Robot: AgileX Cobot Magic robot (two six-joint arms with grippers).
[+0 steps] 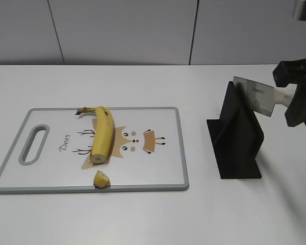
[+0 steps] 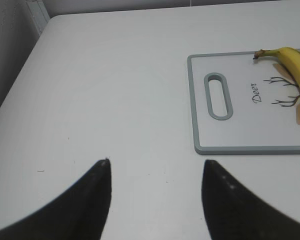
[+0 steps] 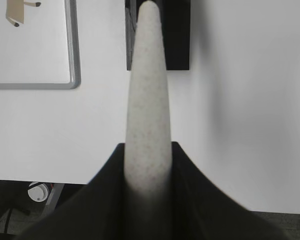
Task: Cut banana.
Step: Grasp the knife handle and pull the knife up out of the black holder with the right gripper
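The next slice (image 1: 98,153) should stay upright beside the knife when I push the knife down through the banana, because the flat cut end (image 1: 97,159) is wide and blunt.
The banana (image 1: 103,132) lies on the white cutting board (image 1: 158,176), stem at the back, flat cut end toward the front; its stem end also shows in the left wrist view (image 2: 290,62). A small cut-off piece (image 1: 101,179) sits near the board's front edge. My right gripper (image 1: 296,102) is shut on the pale handle (image 3: 148,100) of a knife, whose blade (image 1: 252,94) is over the black knife stand (image 1: 237,135). My left gripper (image 2: 155,170) is open and empty over bare table left of the board (image 2: 200,100); it is out of the exterior view.
The knife stand also shows in the right wrist view (image 3: 175,35), just right of the board's corner (image 3: 72,75). The table's near edge (image 3: 40,179) and floor clutter show below. A grey wall runs behind the table.
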